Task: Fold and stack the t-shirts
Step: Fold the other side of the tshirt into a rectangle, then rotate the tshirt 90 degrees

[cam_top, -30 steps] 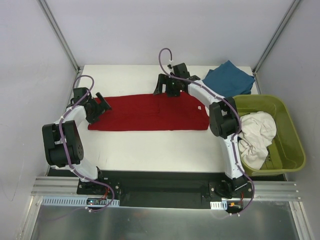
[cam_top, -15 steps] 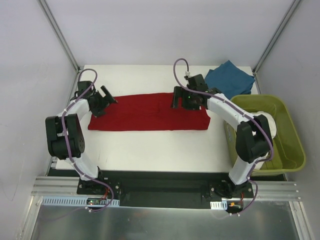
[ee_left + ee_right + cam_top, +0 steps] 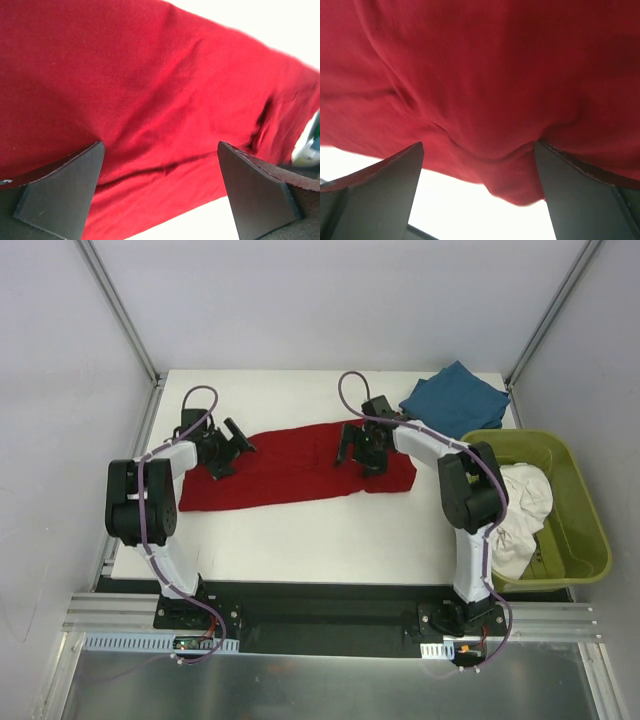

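Next, I swing one end of the deep red t-shirt [image 3: 285,458] near with my left gripper while I push the other end [image 3: 402,480] away with my right gripper, because the t-shirt lies crosswise along the table.
The deep red t-shirt [image 3: 290,465] lies as a long, slightly rumpled strip across the white table [image 3: 320,540]. My left gripper [image 3: 232,445] is open over its left part, and red cloth [image 3: 150,85] fills the left wrist view beyond the spread jaws [image 3: 160,150]. My right gripper [image 3: 358,452] is open over its right part. In the right wrist view a bulge of red cloth [image 3: 495,75] sits between the spread jaws [image 3: 479,147]. The teal-blue t-shirt [image 3: 455,398] lies folded at the far right. The white t-shirt [image 3: 520,510] is crumpled in the tub.
The olive-green plastic tub [image 3: 585,540] stands at the right edge of the table, beside the right arm. Grey walls and metal frame posts close in the back and sides. White table surface shows in front of the red shirt.
My left gripper has moved inward over the red shirt, and my right gripper toward the front. The shirt has gone from a neat rectangle to a skewed, wrinkled strip, its left end lying nearer the front.
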`<state>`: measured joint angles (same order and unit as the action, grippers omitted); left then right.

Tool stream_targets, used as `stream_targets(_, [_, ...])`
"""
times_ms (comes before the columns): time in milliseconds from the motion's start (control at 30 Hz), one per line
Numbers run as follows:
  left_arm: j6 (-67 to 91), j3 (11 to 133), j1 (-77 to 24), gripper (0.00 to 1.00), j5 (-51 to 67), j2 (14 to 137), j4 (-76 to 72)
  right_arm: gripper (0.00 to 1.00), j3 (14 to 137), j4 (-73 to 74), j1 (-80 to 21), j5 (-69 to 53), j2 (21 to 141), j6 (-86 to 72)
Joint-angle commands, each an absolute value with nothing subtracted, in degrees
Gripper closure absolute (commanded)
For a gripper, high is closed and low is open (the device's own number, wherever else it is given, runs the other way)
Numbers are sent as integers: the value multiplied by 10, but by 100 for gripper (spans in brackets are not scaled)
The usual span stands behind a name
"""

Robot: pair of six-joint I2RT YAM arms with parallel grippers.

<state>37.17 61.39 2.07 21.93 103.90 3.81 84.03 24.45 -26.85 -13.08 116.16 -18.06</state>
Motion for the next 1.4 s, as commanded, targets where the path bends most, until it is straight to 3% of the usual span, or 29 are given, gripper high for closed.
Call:
stream_targets(0, [409, 501, -31, 1, 190, 986, 93, 4, 955, 256, -266, -179, 1270, -195])
stream_targets(100, [461, 449, -90, 1, 182, 951, 93, 4, 1089, 287, -266, -249, 1369, -192])
stream_targets(267, [575, 417, -255, 1, 140, 914, 93, 4, 1322, 327, -256, -241, 1495, -212])
stream_targets(433, [750, 453, -414, 1, 95, 933, 93, 4, 1368, 222, -241, -246, 1541, -283])
stream_targets(533, [779, 494, -466, 1, 74, 952, 93, 3, 1395, 215, -242, -238, 1560, -280])
stream_targets(800, [778, 498, -483, 1, 87, 935, 93, 4, 1395, 207, -229, -222, 1549, -260])
stream_targets(933, [745, 483, -501, 1, 44, 838, 105, 4, 1393, 238, -226, -228, 1500, -213])
stream_targets(1167, [636, 454, -514, 1, -51, 647, 171, 3, 1242, 293, -252, -138, 1244, -67])
stream_targets(1367, [584, 449, -507, 1, -170, 553, 309, 4, 1113, 381, -325, -6, 1142, 20])
